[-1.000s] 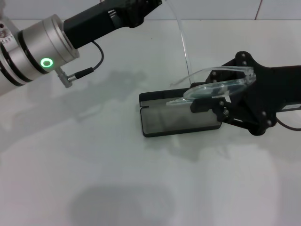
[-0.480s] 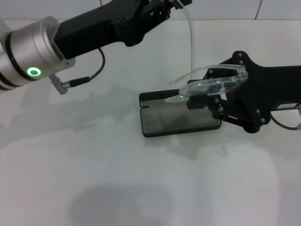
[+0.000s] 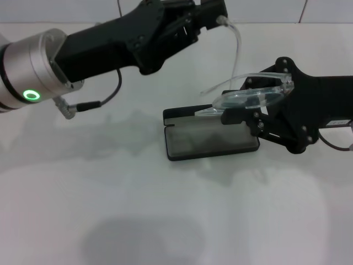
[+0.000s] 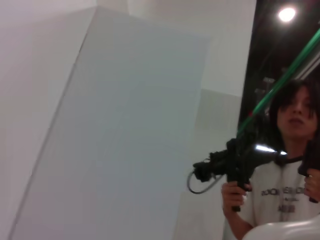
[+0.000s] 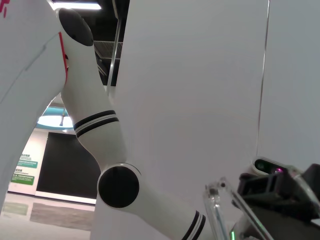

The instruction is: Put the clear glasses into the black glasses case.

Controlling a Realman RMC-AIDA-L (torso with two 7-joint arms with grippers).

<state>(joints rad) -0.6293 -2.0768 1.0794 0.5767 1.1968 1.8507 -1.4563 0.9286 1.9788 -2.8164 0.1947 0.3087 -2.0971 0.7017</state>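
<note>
The clear temple arm that my left gripper touches is open, away from the lens. Next, my left gripper pushes the temple arm in toward the lens.
The black glasses case lies open on the white table, its grey lining facing up and its lid flat behind it. The clear glasses hang just above the case's right end. My right gripper reaches in from the right and is shut on their lens. One clear temple arm curves up and away from the lens. Its tip rests against the outside of the shut fingers of my left gripper, which reaches in from the upper left. The other temple arm points left over the case.
The white table stretches out left of and in front of the case. A tiled wall edge runs along the back. The left arm's cable and plug hang over the table at the left.
My left gripper has moved right, toward the front and slightly up, taking the raised temple arm's tip with it. The right gripper and the lens have stayed over the case.
</note>
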